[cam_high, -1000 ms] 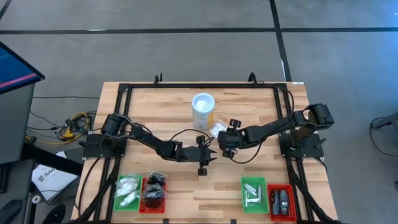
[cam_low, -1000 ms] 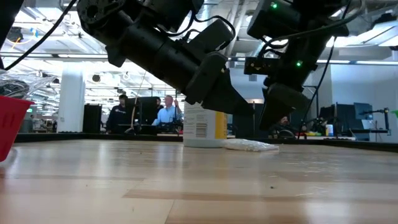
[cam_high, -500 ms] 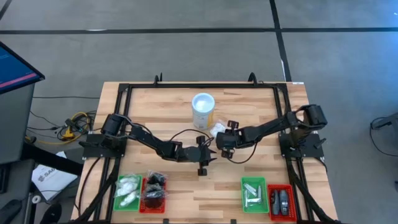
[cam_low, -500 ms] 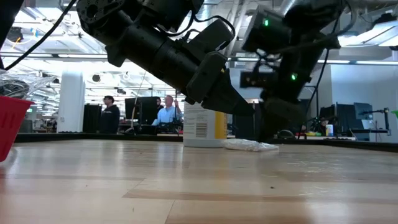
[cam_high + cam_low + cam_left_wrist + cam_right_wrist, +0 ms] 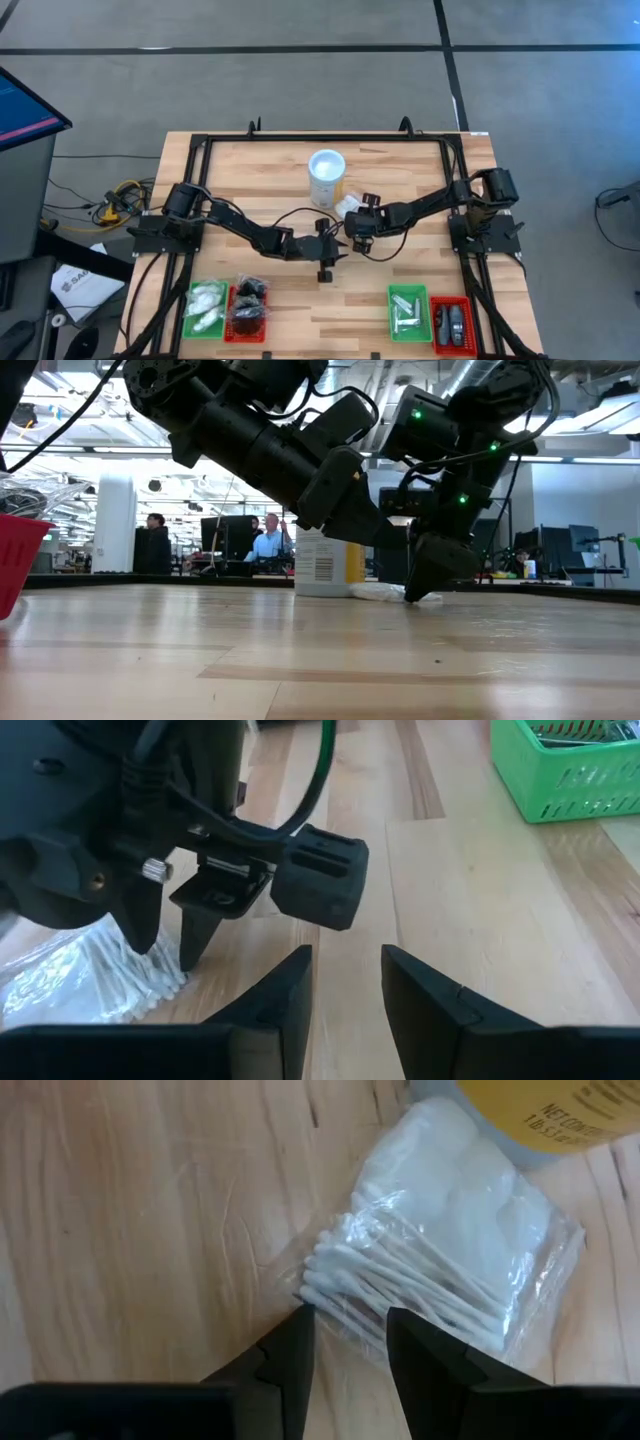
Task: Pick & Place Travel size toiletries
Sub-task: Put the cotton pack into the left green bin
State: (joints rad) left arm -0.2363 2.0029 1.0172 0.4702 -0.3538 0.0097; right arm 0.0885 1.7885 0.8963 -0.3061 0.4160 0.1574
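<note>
The packet's slanting near edge is as far as my right gripper's fingers reach. Next, my right gripper rises, turns a little and comes down farther over the swabs.
One toiletry, a clear-wrapped packet of white cotton swabs, lies flat on the wooden table beside a white tub with a yellow label. My right gripper stands open at the packet's near end, fingers pointing steeply down with their tips at table height. My left gripper hangs open and empty above the table's middle, facing the right gripper. Other toiletries lie in trays along the near edge. My right gripper comes at the packet's near end, where the swab tips lie, from above. One fingertip stands over the wrap and the other beside it on the wood. Whether they touch the packet I cannot tell.
A green tray and a red tray sit at the near left; another green tray and red tray at the near right. A black frame runs around the table. Bare wood lies between the tray pairs.
My right gripper has come down and a little toward the table's left, onto the near end of the swab packet, its fingers still apart. The packet has shifted slightly toward the table's left.
</note>
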